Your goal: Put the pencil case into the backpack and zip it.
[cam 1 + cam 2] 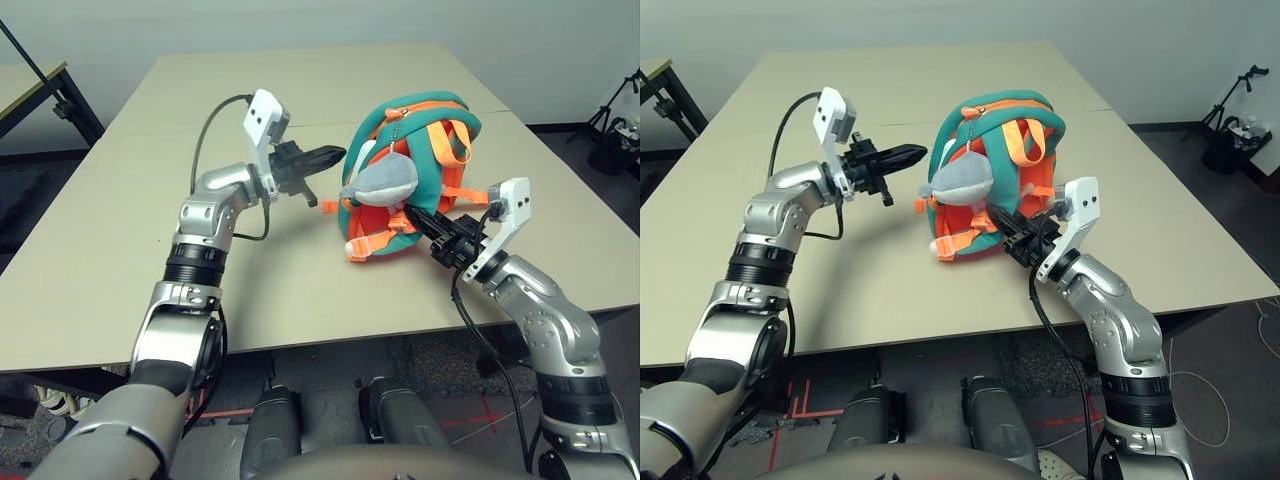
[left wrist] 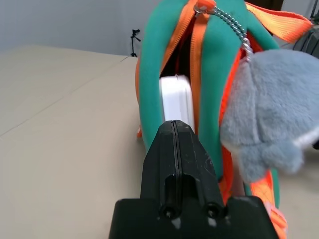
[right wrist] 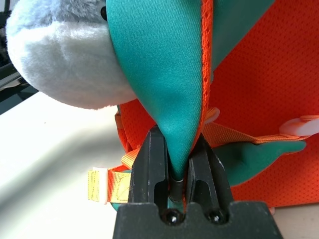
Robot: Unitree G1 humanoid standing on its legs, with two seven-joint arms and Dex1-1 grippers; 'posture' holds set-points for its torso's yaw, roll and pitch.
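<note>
The white pencil case (image 2: 178,99) is in the opening of the gaping zip, so the robot's left gripper should push it deeper into the backpack (image 2: 181,65) with closed fingers before the zip is closed.
The teal and orange backpack (image 1: 420,135) stands on the table with its zip (image 2: 185,30) gaping along the rim. The white pencil case (image 2: 175,102) shows inside the opening. A grey plush shark charm (image 1: 380,182) hangs on a bead chain over the bag's front. My left gripper (image 1: 335,154) is shut and empty, its tips just short of the opening on the bag's left side. My right gripper (image 3: 178,149) is shut on a teal fabric edge of the backpack (image 3: 164,74), low on the side nearest me.
The beige table (image 1: 120,230) has bare surface to the left and behind the bag; its front edge runs close under my right wrist. A second table (image 1: 25,85) stands far left, and a black tripod (image 1: 612,110) far right on the floor.
</note>
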